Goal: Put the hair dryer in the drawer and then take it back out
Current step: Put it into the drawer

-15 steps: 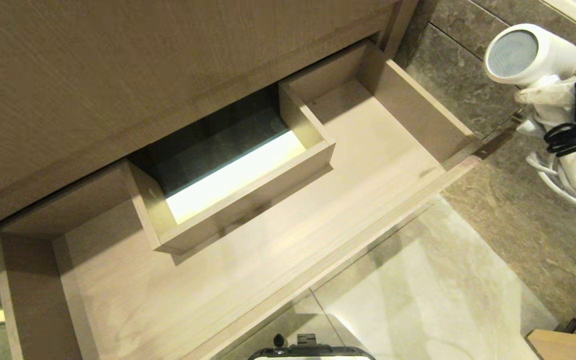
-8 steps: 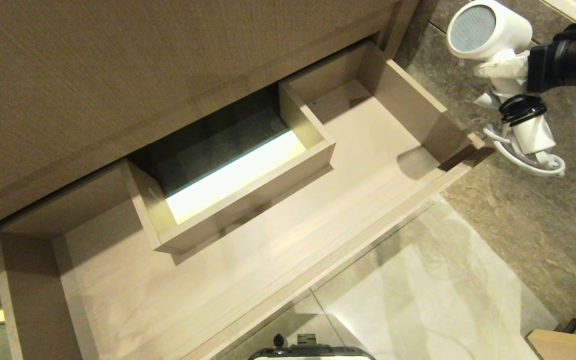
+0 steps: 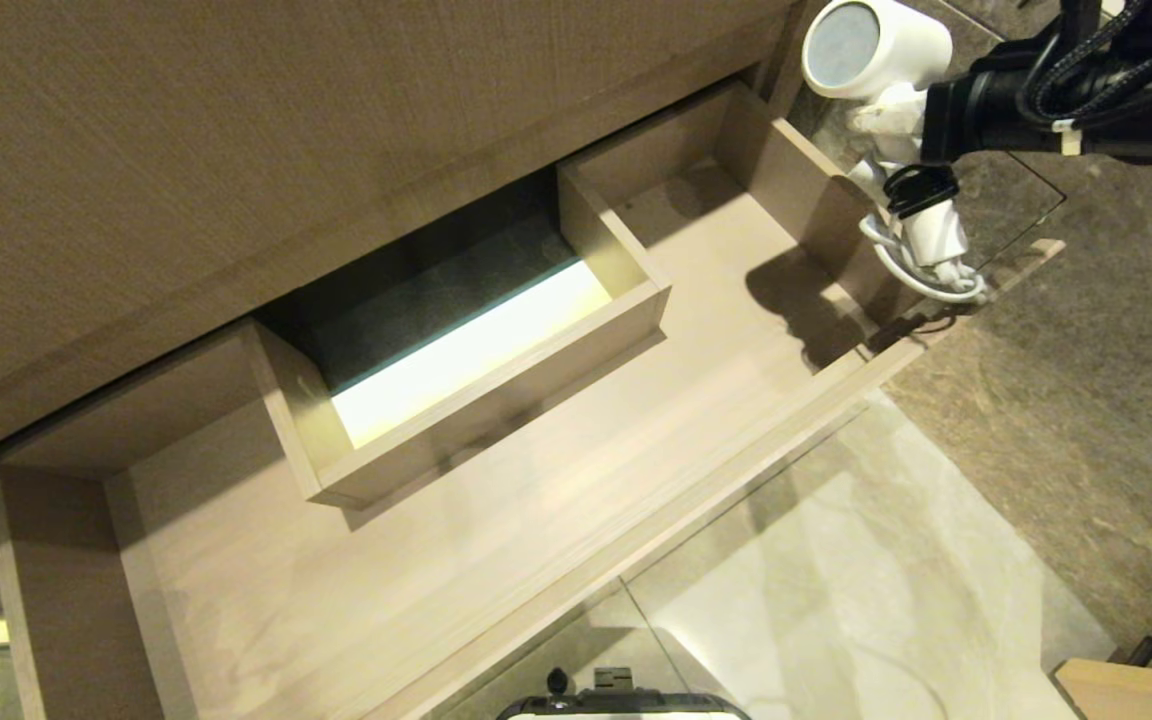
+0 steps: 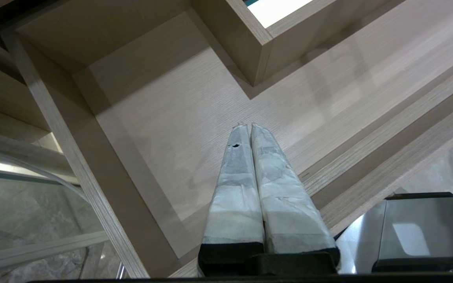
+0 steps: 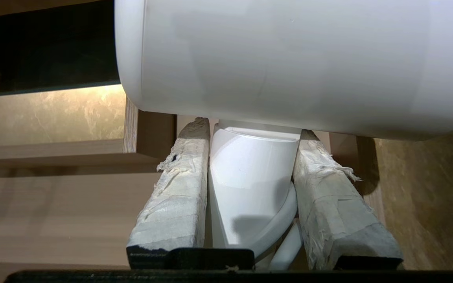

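The drawer's bottom beside the boxed cut-out (image 3: 722,270) is free for the hair dryer (image 3: 878,50). My right gripper should keep moving the hair dryer in and down until it rests there.
The white hair dryer (image 3: 871,45) hangs in the air at the top right of the head view, its grey round end facing the camera. My right gripper (image 3: 894,108) is shut on its white handle (image 5: 250,173), one taped finger on each side (image 5: 252,131). The coiled cord with its black strap (image 3: 921,185) dangles over the right side wall of the drawer (image 3: 736,300). The drawer stands pulled out, and its floor is bare around the boxed cut-out (image 3: 496,400). My left gripper (image 4: 246,126) hovers shut and holding nothing over the drawer's left part (image 4: 163,118).
A tall wood panel (image 3: 236,150) rises above the drawer. Dark stone floor (image 3: 1086,420) lies to the right and pale tile (image 3: 836,580) in front. My base (image 3: 621,705) shows at the lower edge, a wooden corner (image 3: 1136,690) at the lower right.
My right gripper has carried the hair dryer left and up in the head view, from beside the drawer to over its right wall. Its shadow now falls inside the drawer.
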Motion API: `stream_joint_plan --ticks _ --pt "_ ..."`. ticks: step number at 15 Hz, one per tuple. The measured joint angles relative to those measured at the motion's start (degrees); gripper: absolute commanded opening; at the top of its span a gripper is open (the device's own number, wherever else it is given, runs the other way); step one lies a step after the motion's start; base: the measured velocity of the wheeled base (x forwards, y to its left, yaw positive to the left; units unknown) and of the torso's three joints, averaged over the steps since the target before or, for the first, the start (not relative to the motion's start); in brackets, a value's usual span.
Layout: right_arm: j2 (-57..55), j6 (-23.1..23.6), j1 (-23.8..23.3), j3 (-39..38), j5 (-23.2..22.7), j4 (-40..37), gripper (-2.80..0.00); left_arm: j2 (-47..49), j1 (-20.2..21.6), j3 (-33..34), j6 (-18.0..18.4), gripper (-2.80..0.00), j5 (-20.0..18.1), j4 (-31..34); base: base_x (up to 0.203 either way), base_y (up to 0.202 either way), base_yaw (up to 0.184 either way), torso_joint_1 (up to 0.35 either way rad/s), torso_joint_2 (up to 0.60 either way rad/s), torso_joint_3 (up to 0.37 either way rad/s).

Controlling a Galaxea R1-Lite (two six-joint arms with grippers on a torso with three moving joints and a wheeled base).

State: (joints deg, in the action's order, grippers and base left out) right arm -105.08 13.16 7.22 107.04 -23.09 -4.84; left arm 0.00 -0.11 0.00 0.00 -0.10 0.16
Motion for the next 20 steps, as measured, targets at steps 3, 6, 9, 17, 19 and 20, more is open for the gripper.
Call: stream_joint_plan --ticks 3,6,9,17,19,20 --pt "-4.6 -0.7 1.3 1.2 0.0 5.4 -2.80 0.0 0.0 0.0 0.0 -2.80 0.0 0.0 0.000 0.000 0.000 0.000 0.00 0.000" --pt "-8.7 -1.3 3.2 1.4 0.0 10.3 -2.80 0.0 0.0 0.0 0.0 -2.80 0.0 0.0 0.000 0.000 0.000 0.000 0.00 0.000" --pt "-11.7 -1.6 3.9 1.3 0.0 10.7 -2.80 0.0 0.0 0.0 0.0 -2.80 0.0 0.0 0.000 0.000 0.000 0.000 0.00 0.000" --pt "-19.4 -1.1 3.3 1.0 0.2 17.2 -2.80 0.0 0.0 0.0 0.0 -2.80 0.0 0.0 0.000 0.000 0.000 0.000 0.00 0.000" --pt "-21.4 -1.2 3.0 1.0 0.2 19.4 -2.80 0.0 0.0 0.0 0.0 -2.80 0.0 0.0 0.000 0.000 0.000 0.000 0.00 0.000" --pt "-22.3 -1.3 2.9 1.0 0.2 20.4 -2.80 0.0 0.0 0.0 0.0 -2.80 0.0 0.0 0.000 0.000 0.000 0.000 0.00 0.000"
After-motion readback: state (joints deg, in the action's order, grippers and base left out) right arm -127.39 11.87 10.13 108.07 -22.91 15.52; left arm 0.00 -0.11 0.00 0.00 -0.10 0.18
